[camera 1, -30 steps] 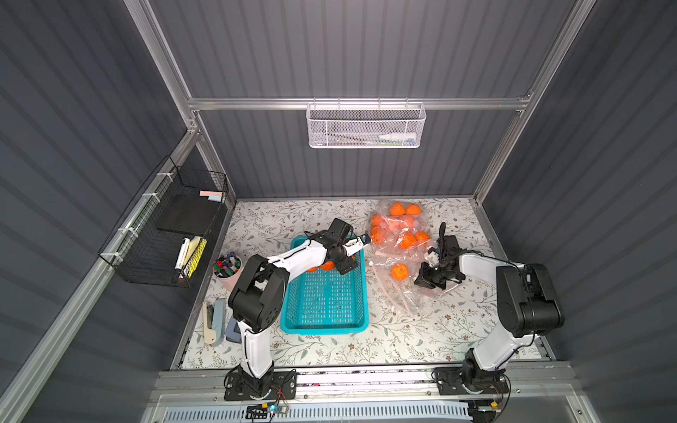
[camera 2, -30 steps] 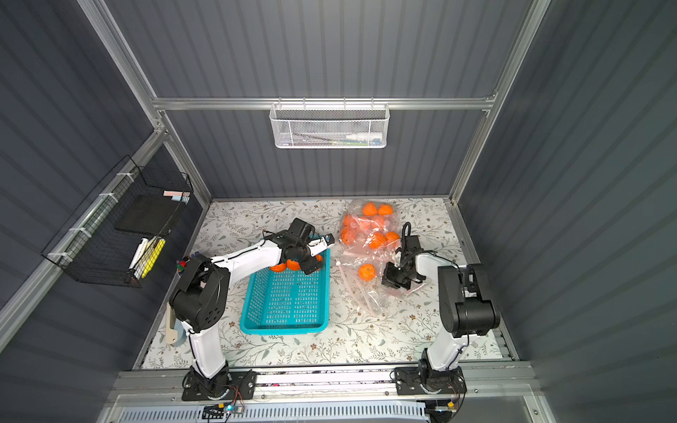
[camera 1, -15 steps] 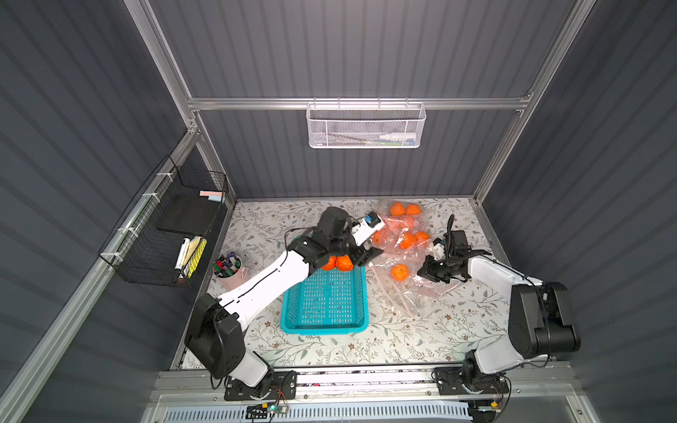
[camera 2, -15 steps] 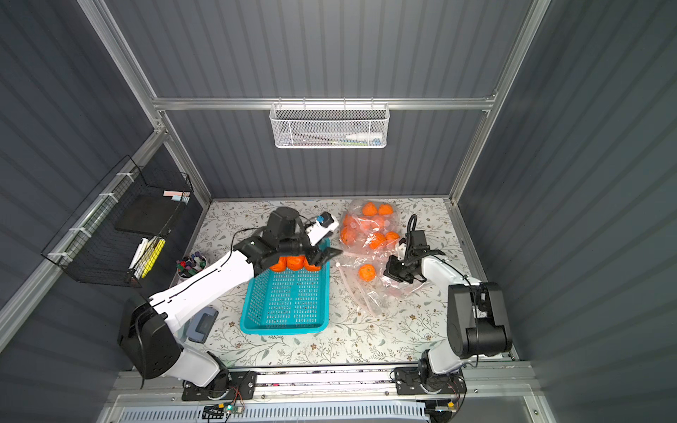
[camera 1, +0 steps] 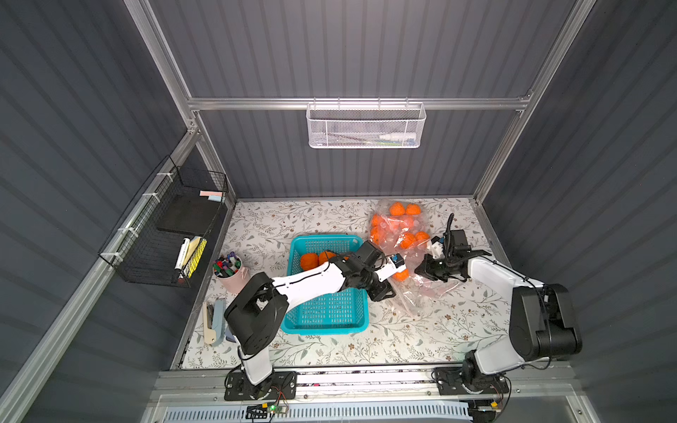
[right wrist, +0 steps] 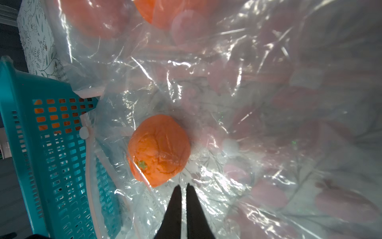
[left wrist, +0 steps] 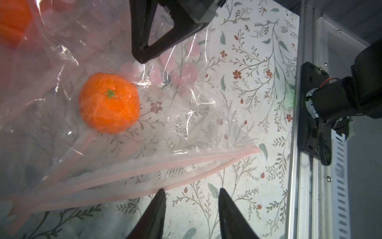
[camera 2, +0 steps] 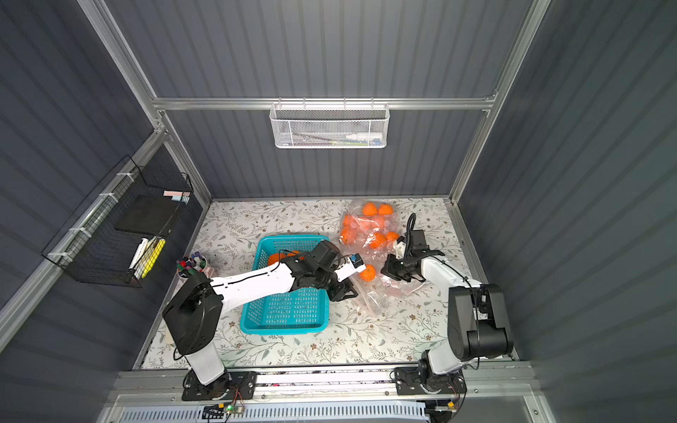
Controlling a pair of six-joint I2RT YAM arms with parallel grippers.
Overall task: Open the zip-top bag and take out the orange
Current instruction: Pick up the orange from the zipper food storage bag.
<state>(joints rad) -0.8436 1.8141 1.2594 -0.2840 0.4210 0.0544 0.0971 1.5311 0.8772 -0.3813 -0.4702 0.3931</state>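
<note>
The zip strips (left wrist: 159,176) are apart and the orange is deeper than my left gripper's fingers, so my left gripper should go inside and take hold of the orange (left wrist: 109,102).
The clear zip-top bag (camera 1: 421,293) (camera 2: 390,295) lies to the right of the teal basket, its pink zip strips (left wrist: 165,163) parted. One orange (camera 1: 402,275) (camera 2: 367,273) (left wrist: 109,103) (right wrist: 159,149) sits inside near the mouth. Several more oranges (camera 1: 401,219) fill the far end. My left gripper (camera 1: 383,292) (camera 2: 344,291) (left wrist: 192,191) stands open at the zip edge; one fingertip (left wrist: 162,193) is above the strip and nothing is between them. My right gripper (camera 1: 425,270) (camera 2: 389,271) (right wrist: 184,186) is shut on the bag's film just to the right of the orange.
The teal basket (camera 1: 324,331) (camera 2: 282,330) (right wrist: 24,124) holds oranges (camera 1: 309,260) at its far end, under my left arm. A pink cup of markers (camera 1: 230,273) and small tools (camera 1: 214,322) stand at the left. A black wire rack (camera 1: 165,234) hangs on the left wall.
My left arm swung from over the basket's far end across to the bag's mouth, rising a little, its jaws narrowing. The right gripper stayed on the bag.
</note>
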